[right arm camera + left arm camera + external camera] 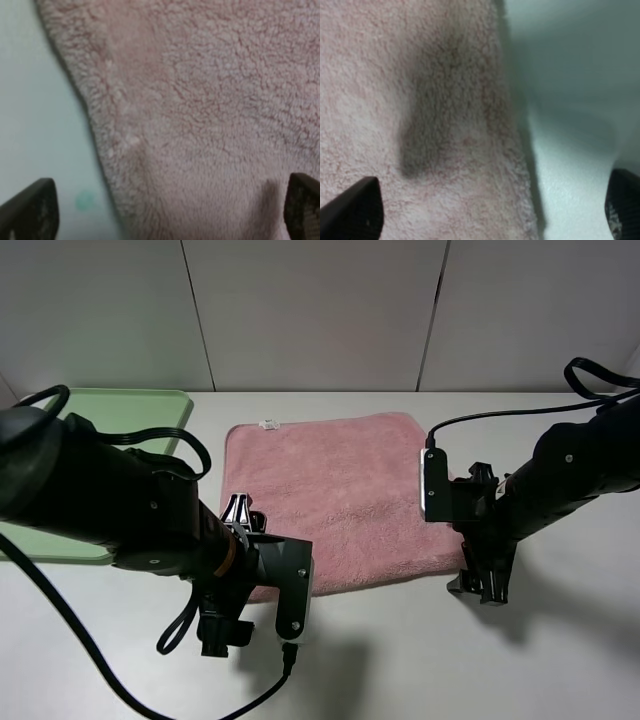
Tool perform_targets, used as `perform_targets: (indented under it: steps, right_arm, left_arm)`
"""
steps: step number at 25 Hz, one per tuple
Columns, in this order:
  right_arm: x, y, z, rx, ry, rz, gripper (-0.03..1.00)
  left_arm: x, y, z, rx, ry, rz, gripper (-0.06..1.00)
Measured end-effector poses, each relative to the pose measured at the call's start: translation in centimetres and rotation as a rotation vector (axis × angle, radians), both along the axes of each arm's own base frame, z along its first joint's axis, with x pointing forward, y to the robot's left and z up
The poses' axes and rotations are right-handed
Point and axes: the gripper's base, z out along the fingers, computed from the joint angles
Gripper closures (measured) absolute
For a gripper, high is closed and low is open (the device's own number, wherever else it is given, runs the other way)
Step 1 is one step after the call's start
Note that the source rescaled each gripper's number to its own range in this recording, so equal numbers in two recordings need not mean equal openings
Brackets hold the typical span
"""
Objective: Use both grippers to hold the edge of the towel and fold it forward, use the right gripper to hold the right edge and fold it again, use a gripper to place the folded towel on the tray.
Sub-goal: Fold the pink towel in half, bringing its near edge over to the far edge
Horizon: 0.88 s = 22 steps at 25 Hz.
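The pink towel (335, 500) will bend and slide a little nearer when the robot lifts the towel's near edge, because the far edge with its white label (269, 425) lies loose.
The pink towel (340, 495) lies flat in the middle of the table, its white label (267, 424) at the far left corner. My left gripper (222, 630) points down at the towel's near left corner. In the left wrist view its jaws (490, 215) stand wide open with one fingertip (355, 210) over the cloth and the other over bare table, the edge of the towel (527, 165) between them. My right gripper (480, 585) hangs at the near right corner, open (167, 215), straddling the hem (95, 130) the same way. The green tray (120, 410) sits far left, partly hidden by the left arm.
A grey-white panelled wall (320, 310) stands behind the white table (420, 660). Black cables loop off both arms. The left arm's bulk covers the tray's middle.
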Motion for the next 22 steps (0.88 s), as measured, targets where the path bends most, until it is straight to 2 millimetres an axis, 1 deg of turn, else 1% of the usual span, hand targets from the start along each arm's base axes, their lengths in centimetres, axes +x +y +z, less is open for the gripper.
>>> perform_targets:
  steps: [4, 8, 11, 13, 16, 19, 22]
  right_arm:
    - [0.15, 0.03, -0.04, 0.004, -0.014, -0.004, 0.06]
    - [0.33, 0.07, -0.11, 0.008, -0.031, -0.008, 0.13]
    - [0.35, 0.08, -0.13, 0.009, -0.034, -0.008, 0.22]
    - [0.35, 0.07, -0.18, 0.008, -0.032, -0.008, 0.29]
    - [0.37, 0.08, -0.2, 0.008, -0.035, -0.007, 0.38]
    - [0.4, 0.08, -0.25, 0.007, -0.037, -0.005, 0.46]
    - [0.49, 0.09, -0.3, 0.006, -0.047, 0.001, 0.52]
  left_arm:
    - [-0.01, 0.01, -0.04, 0.001, 0.002, 0.004, 0.13]
    - [-0.04, -0.01, -0.06, 0.001, 0.003, 0.003, 0.15]
    - [-0.04, -0.01, -0.06, 0.001, 0.003, 0.003, 0.15]
    - [-0.04, 0.0, -0.06, 0.002, 0.003, 0.003, 0.18]
    - [-0.07, 0.12, -0.22, 0.015, 0.008, 0.007, 0.29]
    - [-0.1, 0.31, -0.46, 0.039, 0.014, 0.012, 0.45]
    - [-0.14, 0.54, -0.59, 0.063, 0.018, 0.015, 0.62]
